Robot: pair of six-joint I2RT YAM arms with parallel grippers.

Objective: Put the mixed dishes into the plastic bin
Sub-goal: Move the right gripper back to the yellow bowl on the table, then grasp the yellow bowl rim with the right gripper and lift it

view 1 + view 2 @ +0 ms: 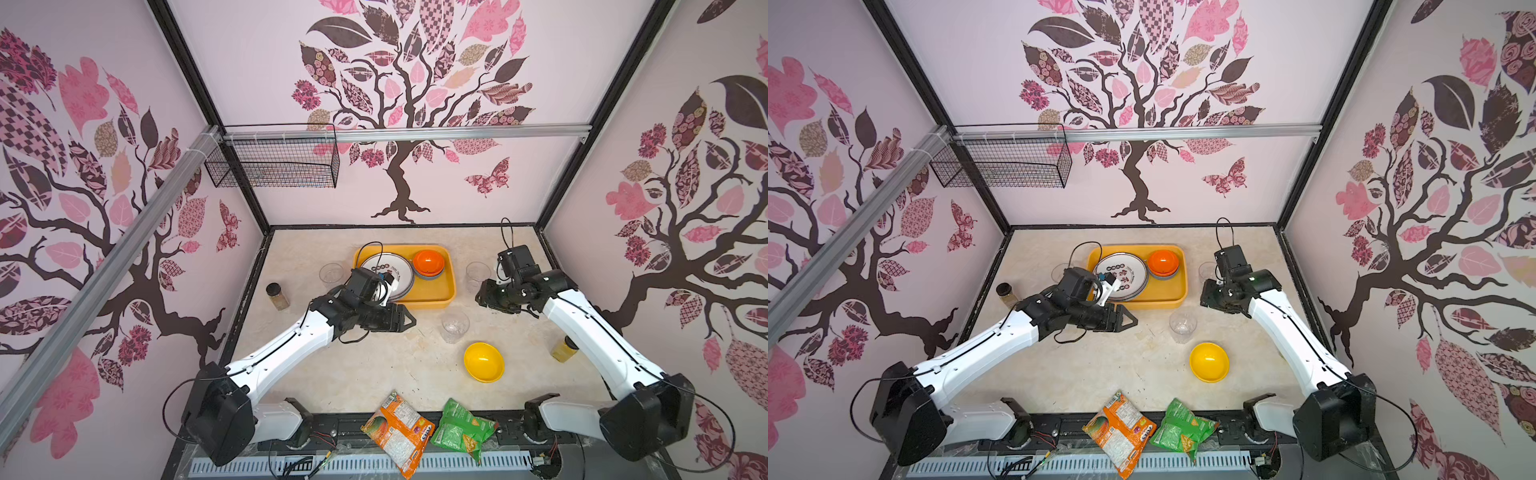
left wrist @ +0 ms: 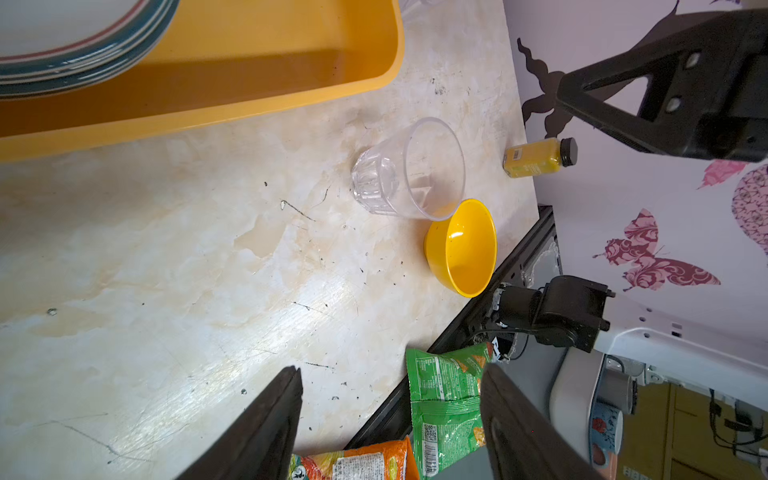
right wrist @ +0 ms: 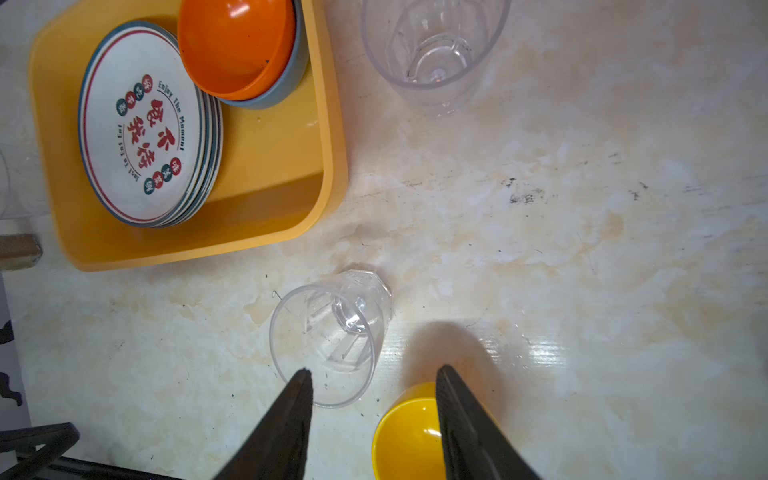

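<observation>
The yellow bowl's rim [image 1: 503, 360] is clear on the side toward the yellow bottle, so I should keep lowering my right gripper until its open fingers are on both sides of that rim [image 1: 501, 369].
The yellow plastic bin [image 1: 432, 304] stands at the back middle of the table. It holds a stack of white plates [image 3: 137, 124] and an orange bowl [image 3: 237, 45] nested in a blue one. One clear cup [image 1: 331, 273] stands left of the bin, a second clear cup [image 1: 478, 274] right of it, and a third clear cup [image 3: 328, 332] in front. A yellow bowl [image 1: 484, 361] sits nearer the front. My left gripper [image 2: 392, 368] hovers open and empty in front of the bin. My right gripper [image 3: 374, 369] is open and empty above the third cup and the yellow bowl.
A dark-lidded spice jar [image 1: 277, 296] stands at the left edge and a yellow bottle [image 1: 563, 348] by the right wall. An orange snack bag [image 1: 397, 432] and a green snack bag [image 1: 461, 428] lie over the front edge. A wire basket [image 1: 274, 164] hangs on the back wall.
</observation>
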